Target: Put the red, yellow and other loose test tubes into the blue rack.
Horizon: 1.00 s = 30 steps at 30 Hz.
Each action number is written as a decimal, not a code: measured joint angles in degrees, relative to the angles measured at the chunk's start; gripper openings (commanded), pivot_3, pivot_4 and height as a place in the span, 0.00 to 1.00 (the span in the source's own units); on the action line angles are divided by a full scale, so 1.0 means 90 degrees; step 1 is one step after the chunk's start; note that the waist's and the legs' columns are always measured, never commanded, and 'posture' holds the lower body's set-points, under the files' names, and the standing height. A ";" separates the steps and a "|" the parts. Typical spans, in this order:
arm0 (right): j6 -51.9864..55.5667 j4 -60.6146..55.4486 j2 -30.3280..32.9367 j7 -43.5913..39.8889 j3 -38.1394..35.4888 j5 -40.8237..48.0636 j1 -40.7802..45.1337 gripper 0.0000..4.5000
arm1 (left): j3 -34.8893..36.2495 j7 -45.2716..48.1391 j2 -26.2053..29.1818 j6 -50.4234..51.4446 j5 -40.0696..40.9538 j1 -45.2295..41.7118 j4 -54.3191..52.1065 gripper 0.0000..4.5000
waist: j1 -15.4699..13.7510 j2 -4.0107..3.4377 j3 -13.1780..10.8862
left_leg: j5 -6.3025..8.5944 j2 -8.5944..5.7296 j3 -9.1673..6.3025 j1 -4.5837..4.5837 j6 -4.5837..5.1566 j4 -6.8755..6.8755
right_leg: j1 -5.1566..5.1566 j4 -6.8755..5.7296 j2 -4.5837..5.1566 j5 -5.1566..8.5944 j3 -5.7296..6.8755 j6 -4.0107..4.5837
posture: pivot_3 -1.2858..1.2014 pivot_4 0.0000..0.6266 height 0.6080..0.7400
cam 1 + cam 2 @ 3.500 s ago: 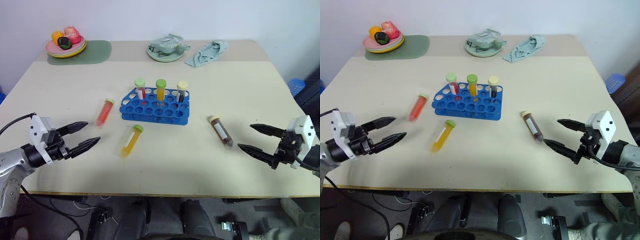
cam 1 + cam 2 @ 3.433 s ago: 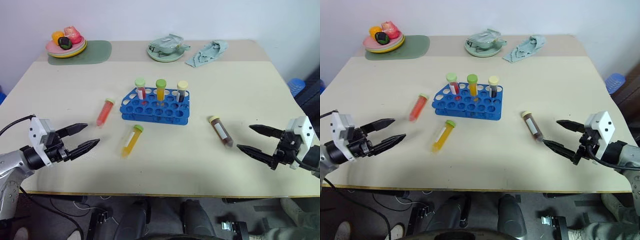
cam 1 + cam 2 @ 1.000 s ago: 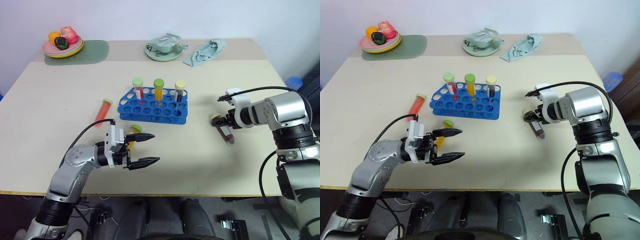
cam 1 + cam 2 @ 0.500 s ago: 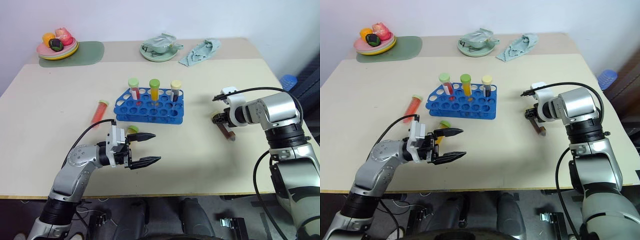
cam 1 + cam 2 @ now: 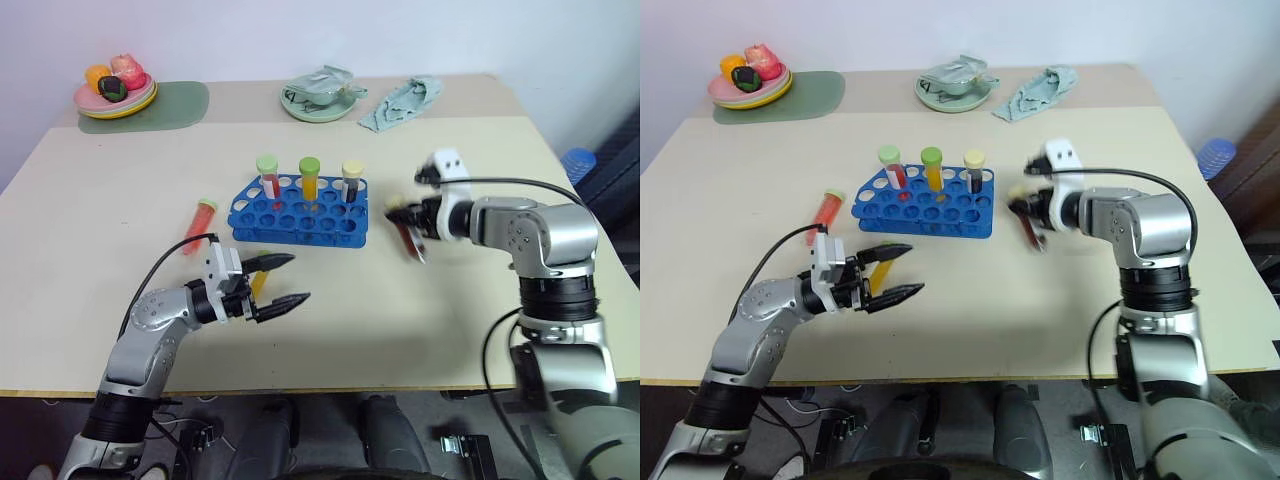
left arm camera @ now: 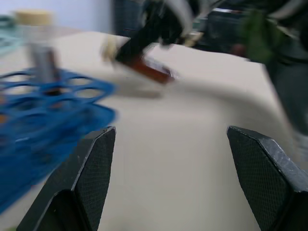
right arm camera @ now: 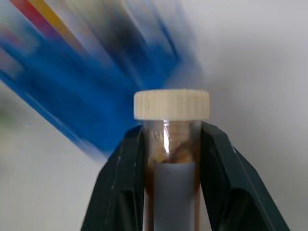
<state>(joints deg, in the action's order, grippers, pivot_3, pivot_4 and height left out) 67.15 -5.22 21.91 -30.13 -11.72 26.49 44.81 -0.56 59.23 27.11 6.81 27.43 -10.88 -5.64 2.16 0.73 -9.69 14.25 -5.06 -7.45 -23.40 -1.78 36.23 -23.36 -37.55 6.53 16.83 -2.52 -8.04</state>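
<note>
The dark brown test tube [image 5: 411, 242] hangs tilted beside the blue rack, so my right gripper should turn it upright and lower it into the front corner hole [image 5: 348, 225].
The blue rack [image 5: 297, 212] stands mid-table with three capped tubes upright in its back row. My right gripper [image 5: 418, 224] is shut on the dark brown test tube [image 7: 172, 139] with a cream cap, holding it tilted in the air just right of the rack. A red test tube [image 5: 199, 224] lies flat on the table left of the rack. Just in front of the rack lies the yellow test tube [image 5: 257, 283], partly hidden by my left gripper [image 5: 300, 278], whose open fingers reach over and past it, with only bare table between them.
Along the back edge are a plate of fruit [image 5: 115, 88] on a green mat [image 5: 175, 100], a pale green dish [image 5: 322, 97] and a crumpled cloth [image 5: 405, 100]. The table [image 5: 450, 320] has bare surface at the front right.
My right gripper has closed on the brown tube, lifted it off the table and carried it left toward the rack. My left gripper has edged left and toward the back above the yellow tube.
</note>
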 measured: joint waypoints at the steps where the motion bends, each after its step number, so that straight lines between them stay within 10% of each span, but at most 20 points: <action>1: -0.0255 -0.0182 -0.0151 -0.0017 -0.0191 0.0168 -0.0028 0.26 | 0.0035 -0.0052 0.0000 -0.0017 -0.0023 -0.0037 0.0042 0.84 | -0.0024 0.0002 0.0001 | 0.0000 -0.0002 -0.0003 0.0000 0.0000 0.0002 | 0.0002 0.0001 0.0002 0.0000 0.0002 0.0000 | 0.52 0.24 1.00; 30: -0.8769 0.3661 -0.2344 -0.1682 0.0397 -0.0367 -0.1118 0.26 | 0.0541 -0.0987 0.0136 0.0472 0.0068 -0.0177 -0.0241 0.84 | 0.0050 -0.0002 -0.0001 | -0.0028 -0.0001 -0.0002 0.0006 -0.0048 -0.0002 | -0.0012 -0.0031 0.0000 0.0000 0.0001 0.0000 | 0.52 0.24 1.00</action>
<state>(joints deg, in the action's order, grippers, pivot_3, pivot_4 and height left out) -11.77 27.74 0.81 -45.26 -8.15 23.19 34.75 4.31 50.35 28.34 11.05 28.04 -12.47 -7.81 2.61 0.71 -9.70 14.00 -5.06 -7.47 -23.35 -2.21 36.21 -23.47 -37.82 6.53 16.84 -2.51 -8.04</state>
